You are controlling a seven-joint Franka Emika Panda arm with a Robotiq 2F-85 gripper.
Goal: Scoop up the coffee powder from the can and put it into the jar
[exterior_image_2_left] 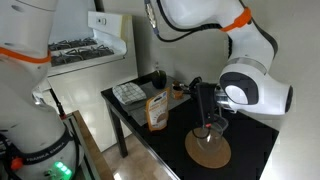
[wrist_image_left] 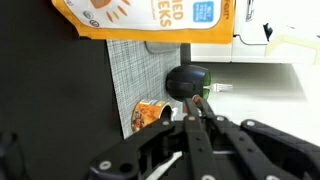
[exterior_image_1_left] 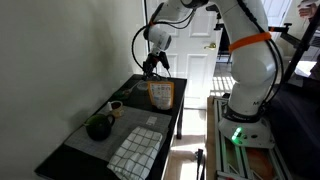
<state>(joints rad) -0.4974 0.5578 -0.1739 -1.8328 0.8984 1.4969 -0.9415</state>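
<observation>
Next, I raise the spoon and move outward beyond the jar, because my gripper hangs by the glass jar and its spoon points to the small can.
The bag is an upright orange-brown container with a paler front patch; it stands mid-table and fills the top of the wrist view. A dark green round pot and a small orange-labelled can sit on a grey mat; the jar is the clear glass one by my gripper. My gripper is shut, and a thin pale handle, seemingly a spoon's, shows at its tips. In both exterior views the gripper hangs low over the table's end, beyond the bag and apart from it.
A round wooden mat lies under the gripper. A checked cloth lies at the opposite end of the dark table, with the green pot and the small can nearby. A white wall runs along one side.
</observation>
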